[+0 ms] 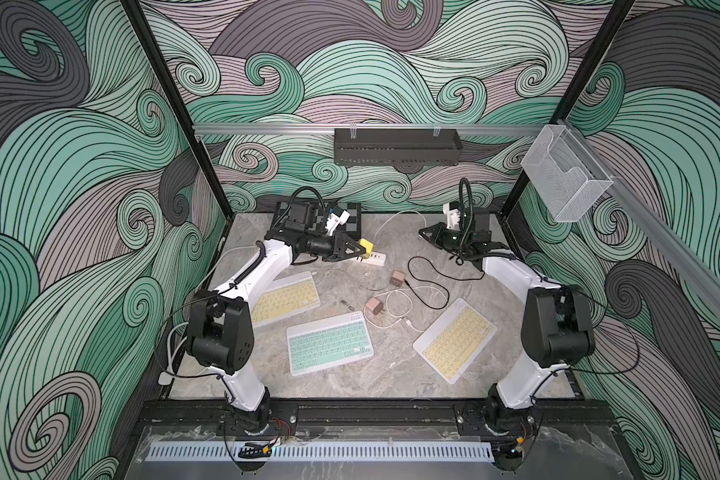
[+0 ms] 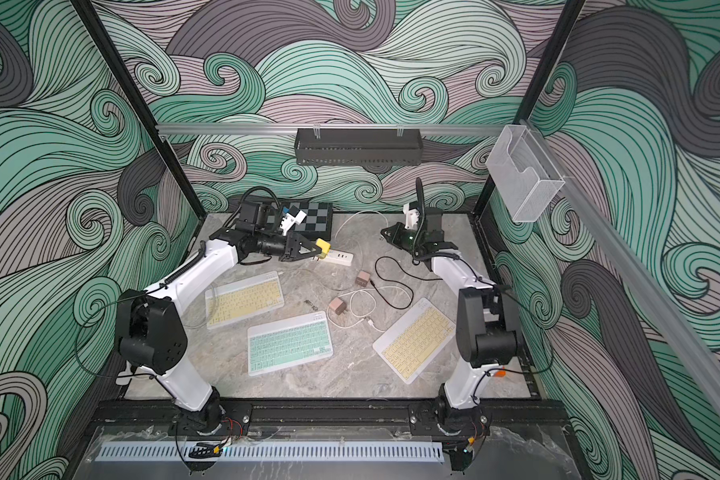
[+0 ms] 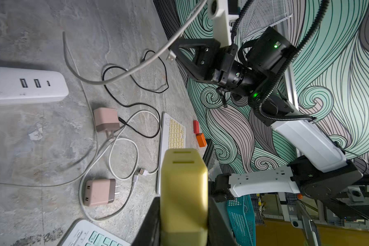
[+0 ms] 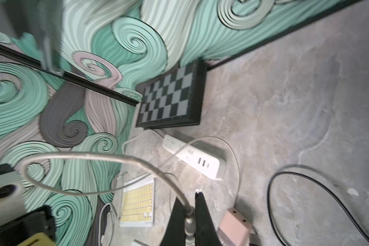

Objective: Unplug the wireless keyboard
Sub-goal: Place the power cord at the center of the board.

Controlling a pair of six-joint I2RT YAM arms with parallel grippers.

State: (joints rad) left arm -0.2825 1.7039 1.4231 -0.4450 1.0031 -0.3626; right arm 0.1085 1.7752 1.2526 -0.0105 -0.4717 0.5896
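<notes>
My right gripper should keep lowering the grey cable, as its plug is clear of the yellow charger block's empty ports (image 3: 183,159), and let go of it beside the power strip (image 1: 392,266).
My left gripper (image 3: 183,200) is shut on a yellow charger block (image 3: 183,187), held over the near end of the white power strip (image 1: 373,258); the block's two ports show empty. My right gripper (image 4: 189,204) is shut on the USB plug (image 3: 170,57) of a grey cable (image 4: 107,158), raised above the table at the back right. In both top views that cable arcs back and down past the strip towards the left yellow keyboard (image 1: 285,297). A teal keyboard (image 1: 329,343) and a second yellow keyboard (image 1: 456,338) lie nearer the front.
Two pink charger blocks (image 1: 398,277) (image 1: 374,306), a black cable (image 1: 429,286) and a white cable (image 1: 404,307) lie loose mid-table. A chessboard (image 1: 350,216) sits at the back left. A black tray (image 1: 395,145) and a mesh basket (image 1: 566,178) hang on the walls.
</notes>
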